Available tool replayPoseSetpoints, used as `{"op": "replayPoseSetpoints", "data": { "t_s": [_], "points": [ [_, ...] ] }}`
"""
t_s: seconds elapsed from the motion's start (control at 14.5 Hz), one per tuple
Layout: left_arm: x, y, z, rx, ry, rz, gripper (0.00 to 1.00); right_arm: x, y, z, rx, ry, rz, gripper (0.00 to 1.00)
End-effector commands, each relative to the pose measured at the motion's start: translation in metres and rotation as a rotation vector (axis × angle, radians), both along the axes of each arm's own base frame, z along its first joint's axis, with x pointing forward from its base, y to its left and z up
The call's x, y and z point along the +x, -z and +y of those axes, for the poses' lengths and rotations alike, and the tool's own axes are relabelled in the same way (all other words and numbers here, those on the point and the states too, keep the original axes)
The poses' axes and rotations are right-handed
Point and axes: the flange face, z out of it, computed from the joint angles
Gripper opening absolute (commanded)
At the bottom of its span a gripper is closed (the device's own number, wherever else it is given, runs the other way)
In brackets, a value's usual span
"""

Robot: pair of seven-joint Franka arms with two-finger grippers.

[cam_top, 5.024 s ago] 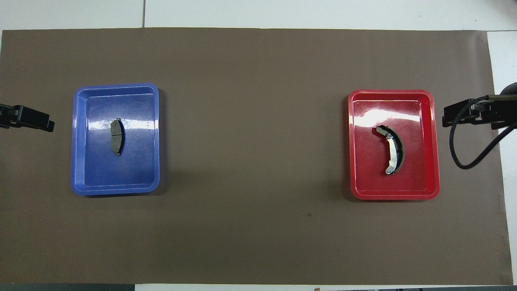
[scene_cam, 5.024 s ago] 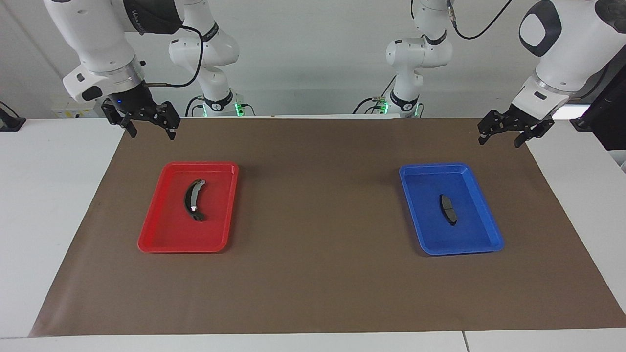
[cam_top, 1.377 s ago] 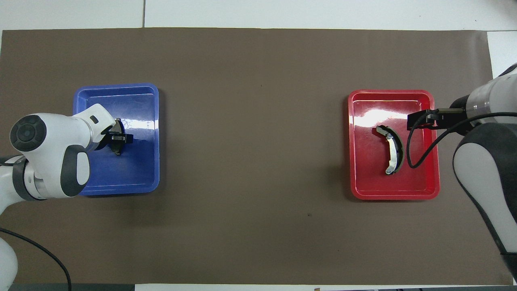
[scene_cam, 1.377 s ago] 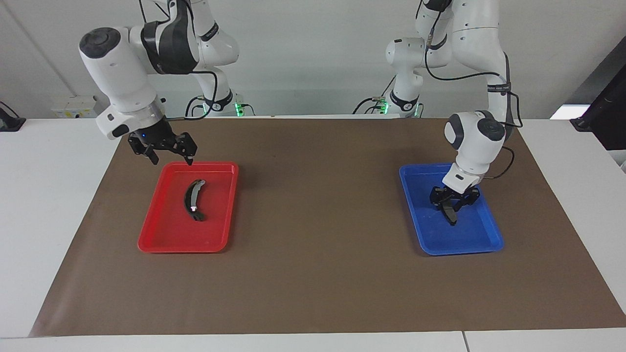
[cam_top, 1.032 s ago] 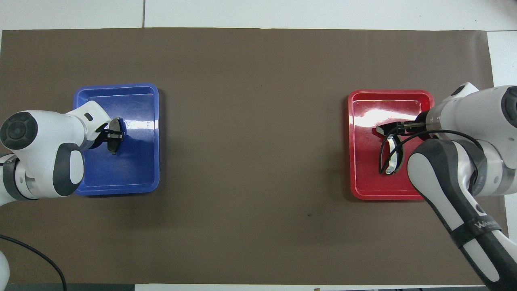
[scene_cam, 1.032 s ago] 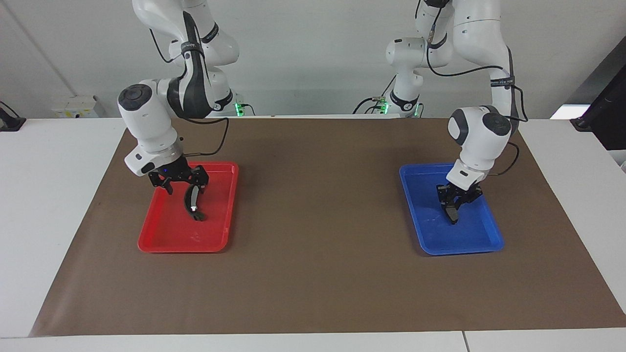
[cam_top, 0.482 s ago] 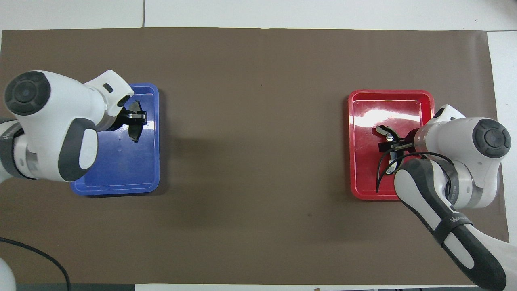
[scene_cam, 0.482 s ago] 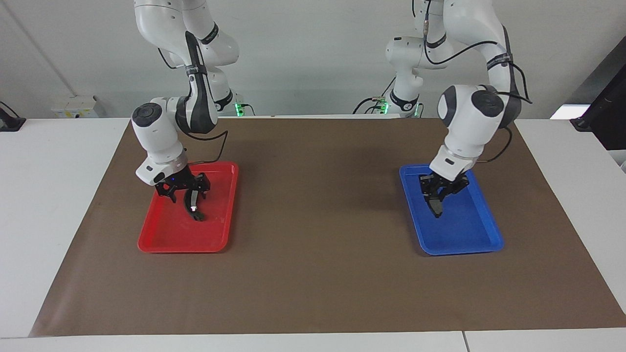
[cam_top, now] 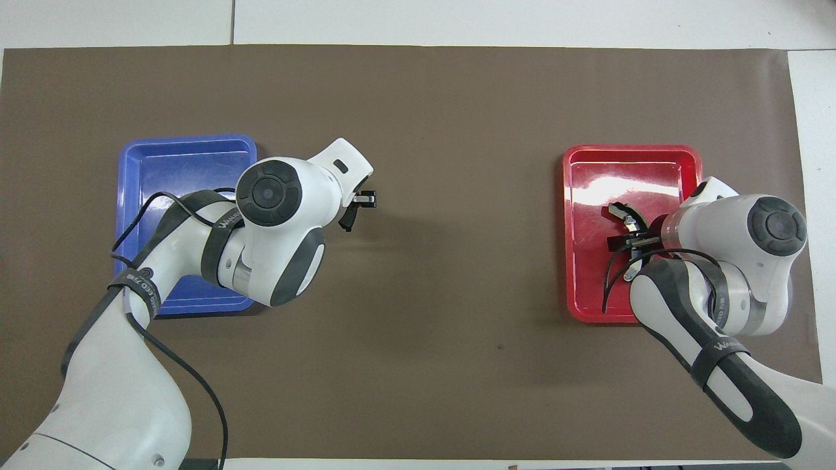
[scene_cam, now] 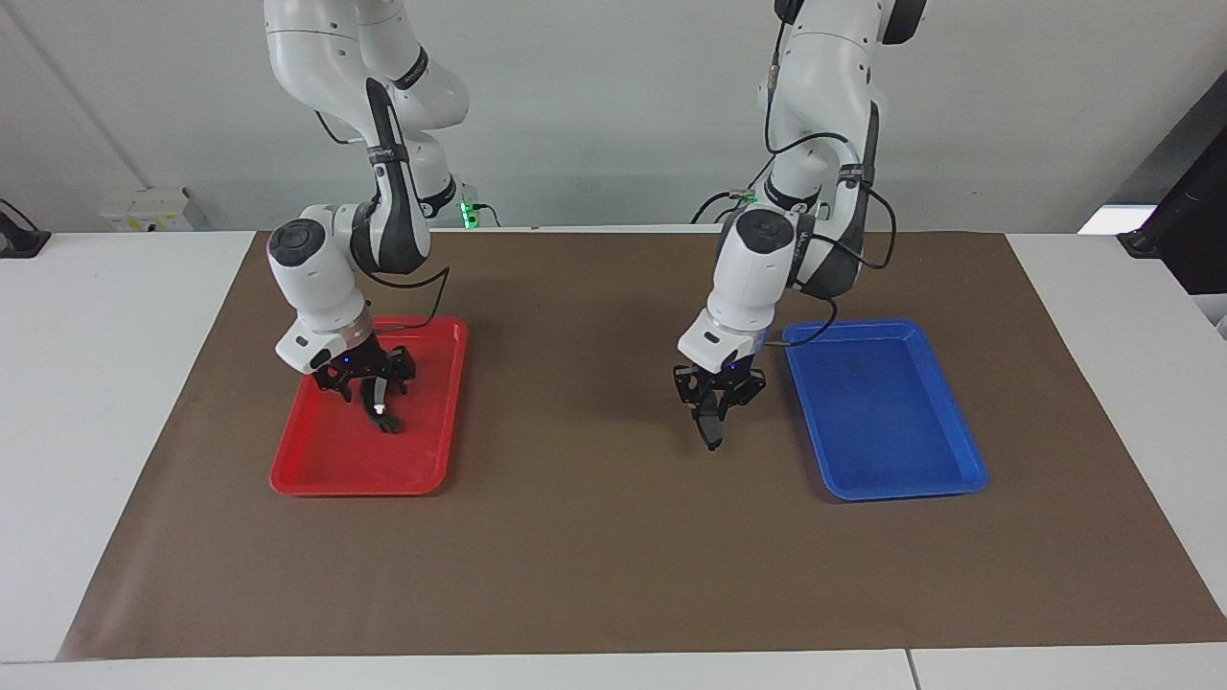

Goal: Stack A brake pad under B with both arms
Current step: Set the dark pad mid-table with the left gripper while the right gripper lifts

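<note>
The A brake pad (scene_cam: 709, 432) is hanging on edge, so the robot's left gripper should set it down flat on the brown mat (scene_cam: 664, 421) and move away before the right gripper brings B.
My left gripper (scene_cam: 714, 398) is shut on the A brake pad (scene_cam: 710, 428), a short dark pad that hangs on edge from the fingers. It is held over the brown mat, just off the blue tray (scene_cam: 920, 484) toward the middle of the table. In the overhead view the left gripper (cam_top: 358, 201) holds the A brake pad (cam_top: 346, 219) past the blue tray's rim (cam_top: 186, 140). B (scene_cam: 381, 410), the curved black pad with a grey strip, lies in the red tray (scene_cam: 316, 479). My right gripper (scene_cam: 369, 381) is open, low in the tray, straddling B (cam_top: 618, 210).
The blue tray holds nothing now. A brown mat (scene_cam: 594, 537) covers the table between the two trays and toward the edge farthest from the robots. White table surface (scene_cam: 96, 383) shows past the mat's ends.
My left gripper has closed on the A brake pad, lifted it out of the blue tray and carried it toward the middle. My right gripper has come down into the red tray around B.
</note>
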Motion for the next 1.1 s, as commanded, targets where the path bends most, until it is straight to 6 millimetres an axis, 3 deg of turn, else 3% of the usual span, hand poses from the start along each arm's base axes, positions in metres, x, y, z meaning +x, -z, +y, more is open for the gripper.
{"op": "replayPoseSetpoints", "data": {
  "t_s": [0.0,0.14,0.21,0.28,0.34,0.55,0.69,0.83,1.03],
  "points": [
    [-0.007,0.013,-0.025,-0.017,-0.026,-0.020,0.16,-0.001,-0.001,-0.003,0.009,-0.014,-0.008,0.66],
    [-0.019,0.021,-0.034,-0.009,-0.002,-0.008,0.24,0.001,-0.004,-0.003,0.010,-0.007,-0.003,0.33],
    [-0.023,0.026,-0.032,-0.004,0.002,-0.002,0.35,0.004,-0.008,-0.001,0.011,0.002,-0.006,0.08],
    [-0.024,0.026,-0.032,0.000,0.006,0.004,0.49,0.005,-0.009,-0.003,0.012,0.021,0.002,0.00],
    [-0.025,0.026,-0.031,0.004,0.006,0.009,0.65,0.008,-0.013,-0.003,0.013,0.023,0.002,0.00],
    [-0.025,0.021,-0.028,0.016,0.003,0.025,0.95,0.017,-0.027,0.005,0.018,0.047,0.017,0.00],
    [-0.018,-0.002,-0.007,0.017,-0.028,0.033,0.98,0.030,-0.048,0.015,0.022,0.073,0.032,0.00],
    [0.000,-0.029,0.042,0.033,-0.108,0.070,0.98,0.041,-0.066,0.038,0.026,0.114,0.041,0.00],
    [0.019,-0.076,0.127,0.058,-0.146,0.110,0.99,0.058,-0.088,0.092,0.029,0.135,0.044,0.00]
  ]
}}
